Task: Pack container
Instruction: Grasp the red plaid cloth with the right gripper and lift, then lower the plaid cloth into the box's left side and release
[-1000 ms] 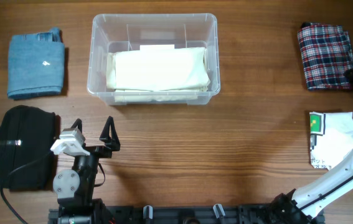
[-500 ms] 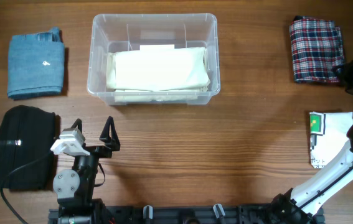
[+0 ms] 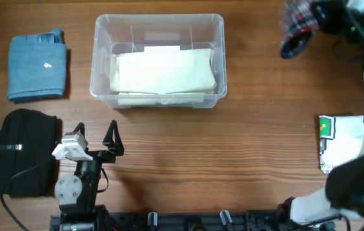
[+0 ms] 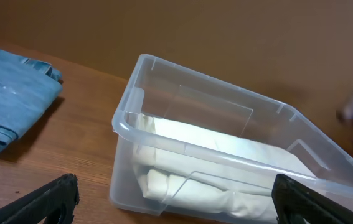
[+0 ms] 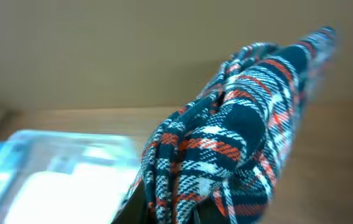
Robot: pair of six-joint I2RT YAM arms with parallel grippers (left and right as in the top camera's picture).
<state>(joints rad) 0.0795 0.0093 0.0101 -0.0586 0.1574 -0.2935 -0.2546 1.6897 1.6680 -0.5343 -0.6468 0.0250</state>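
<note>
My right gripper keeps carrying the plaid garment until it hangs over the end nearest the denim, because the cream cloth lies below the clear container's rim.
The clear container stands at the back centre of the table with a folded cream cloth inside; the left wrist view shows the container too. A plaid garment hangs in the air at the back right, bunched, with my right gripper shut on it. In the right wrist view the plaid garment covers the middle and right of the frame, and the fingertips show at the bottom edge. My left gripper stands open near the front left, nothing between its fingers.
A folded blue denim piece lies at the back left, also visible as denim in the left wrist view. A black garment lies front left. A white printed garment lies at the right edge.
The right gripper shut on the plaid garment, lifted it off the table and carried it left and toward the back. The left arm has not moved.
</note>
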